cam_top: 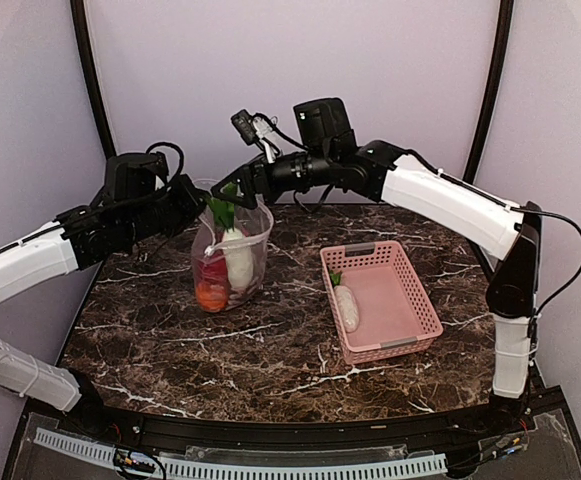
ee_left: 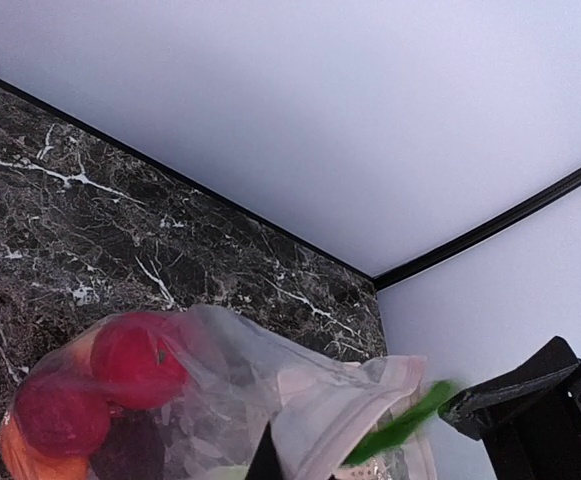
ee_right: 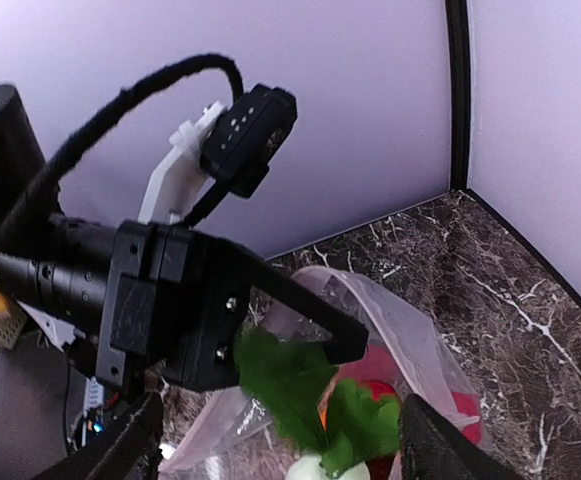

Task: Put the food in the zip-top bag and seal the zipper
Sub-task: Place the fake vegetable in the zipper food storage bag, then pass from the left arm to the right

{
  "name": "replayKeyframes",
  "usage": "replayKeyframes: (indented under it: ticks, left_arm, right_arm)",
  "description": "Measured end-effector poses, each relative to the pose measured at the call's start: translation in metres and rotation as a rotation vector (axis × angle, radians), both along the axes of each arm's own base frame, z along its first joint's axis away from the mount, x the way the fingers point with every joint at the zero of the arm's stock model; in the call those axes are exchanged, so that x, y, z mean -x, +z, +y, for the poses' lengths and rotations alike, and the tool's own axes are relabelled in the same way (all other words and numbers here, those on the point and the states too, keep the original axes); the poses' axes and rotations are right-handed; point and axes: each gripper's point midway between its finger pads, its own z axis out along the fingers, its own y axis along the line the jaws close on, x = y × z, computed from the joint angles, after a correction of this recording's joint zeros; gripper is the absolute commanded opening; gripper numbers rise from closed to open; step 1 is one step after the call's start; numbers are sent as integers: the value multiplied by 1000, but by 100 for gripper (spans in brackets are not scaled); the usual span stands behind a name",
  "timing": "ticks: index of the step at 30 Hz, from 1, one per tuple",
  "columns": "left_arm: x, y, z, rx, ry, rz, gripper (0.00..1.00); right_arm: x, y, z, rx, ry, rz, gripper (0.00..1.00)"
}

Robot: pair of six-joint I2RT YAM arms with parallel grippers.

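Observation:
Next, my right gripper will hold the bag's rim (ee_left: 318, 428) while my left gripper takes a new grip on it, because my right gripper has let go of the leafy white vegetable (cam_top: 222, 213) and is free to steady the bag.
The zip-top bag (cam_top: 255, 232) stands upright left of centre with its mouth open. Inside are red fruits (ee_left: 135, 358), an orange ball (cam_top: 211, 296) and a white oblong piece (cam_top: 238, 262) with green leaves (ee_right: 290, 385) sticking out of the mouth. My left gripper (cam_top: 198, 205) is shut on the bag's near-left rim; in the left wrist view (ee_left: 268, 462) only a dark finger shows against the pale zipper strip (ee_left: 355, 405). My right gripper (cam_top: 234, 188) hovers just above the bag's mouth, open, its fingers (ee_right: 432, 452) wide either side of the leaves and not touching them.
A pink mesh basket (cam_top: 410, 285) sits right of centre, holding one white oblong piece with a green leaf (cam_top: 346, 305). The walls close in behind and at both sides. The dark marble table (cam_top: 170, 340) runs to the front edge.

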Motion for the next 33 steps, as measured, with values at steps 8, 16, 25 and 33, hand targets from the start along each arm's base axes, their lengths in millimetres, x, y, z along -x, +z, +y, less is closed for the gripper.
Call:
replayKeyframes:
  ticks: [8,16,25,33]
  left_arm:
    - [2,-4,3,-38,-4,-7,1]
    - [10,-5,-3,-196,-113,-10,1]
    - [18,-21,-36,-272,-327,35,1]
    - [27,-22,-48,-290,-430,53,12]
  right_arm:
    - [21,21,-35,39,86,-173,72]
    - [99,25,-79,155,386,-553,61]
    - [118,-82,-53,426,538,-613,58]
    - [107,-124,-40,591,543,-690,25]
